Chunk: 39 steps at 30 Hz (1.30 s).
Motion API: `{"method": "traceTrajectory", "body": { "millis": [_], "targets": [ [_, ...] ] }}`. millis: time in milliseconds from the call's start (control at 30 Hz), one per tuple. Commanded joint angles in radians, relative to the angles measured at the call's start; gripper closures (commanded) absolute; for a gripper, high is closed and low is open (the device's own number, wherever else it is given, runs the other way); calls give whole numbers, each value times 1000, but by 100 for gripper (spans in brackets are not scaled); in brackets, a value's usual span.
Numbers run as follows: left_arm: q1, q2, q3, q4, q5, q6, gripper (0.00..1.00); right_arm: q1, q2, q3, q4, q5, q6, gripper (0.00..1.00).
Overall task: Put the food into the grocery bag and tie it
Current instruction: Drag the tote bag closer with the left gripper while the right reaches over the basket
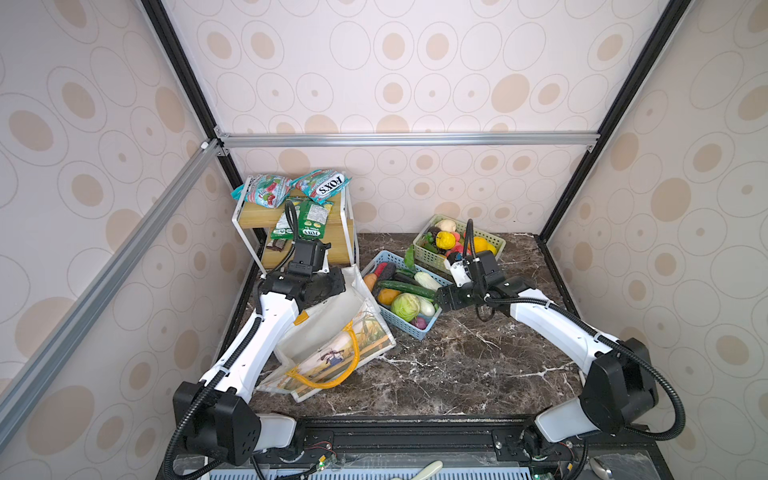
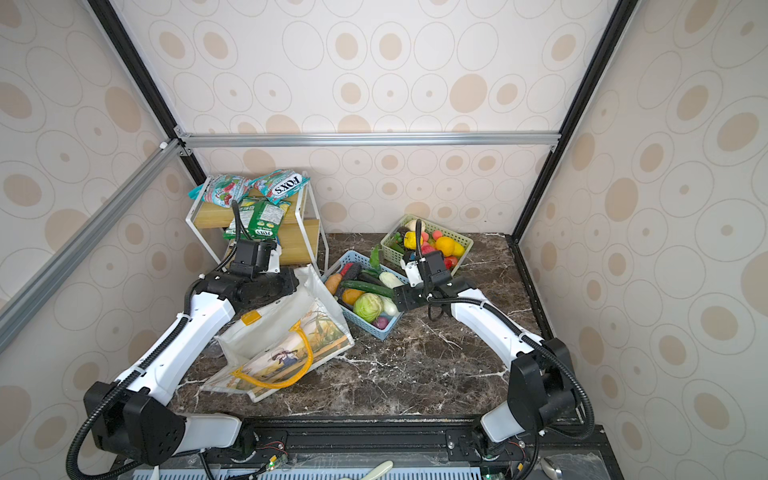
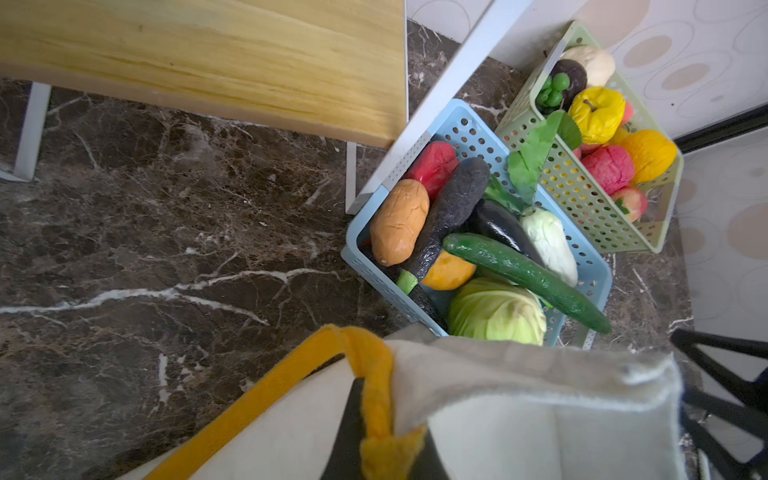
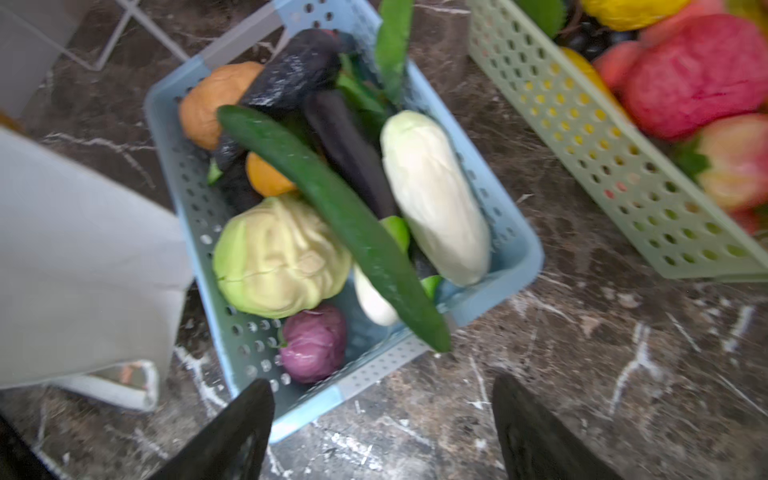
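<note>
My left gripper should move back and swing the bag upright (image 1: 324, 328) before I load food, because the grocery bag lies tipped with its far rim (image 1: 360, 280) against the blue basket.
The white grocery bag (image 1: 328, 328) (image 2: 274, 328) lies tipped on the marble, one yellow handle (image 1: 353, 365) draped over its printed side. My left gripper (image 1: 334, 286) (image 3: 384, 440) is at the bag's far rim, shut on the other yellow handle (image 3: 374, 374) and the fabric edge. The food fills two baskets: a cucumber (image 4: 332, 208), cabbage (image 4: 278, 257), white vegetable (image 4: 432, 195) and purple onion (image 4: 313, 343) in the blue one, fruit (image 1: 445, 240) in the green one. My right gripper (image 4: 382, 415) (image 1: 442, 299) hangs open over the marble at the blue basket's near corner, holding nothing.
The blue basket (image 1: 409, 332) (image 4: 528, 249) stands right beside the bag's mouth. The green basket (image 1: 419, 253) (image 4: 582, 137) sits behind it by the back wall. A white-framed wooden shelf (image 1: 253, 216) with foil snack packets (image 1: 320, 185) fills the back left corner.
</note>
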Motion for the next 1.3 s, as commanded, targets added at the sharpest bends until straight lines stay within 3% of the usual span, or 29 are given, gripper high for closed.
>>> {"method": "traceTrajectory", "body": {
  "millis": [0,233,533,967,1267],
  "targets": [
    [7,-49,88,80,-9,-103,100,12,-11,26,5,-69,30,16],
    [7,-28,156,44,-106,-79,100,110,-23,27,73,-123,46,18],
    [17,-63,193,4,-181,-97,100,139,-6,32,85,-24,72,18],
    [17,-214,-30,73,-108,-382,100,154,9,25,84,14,87,18],
    [17,-184,-3,-163,-339,-439,100,164,43,40,83,22,90,19]
  ]
}}
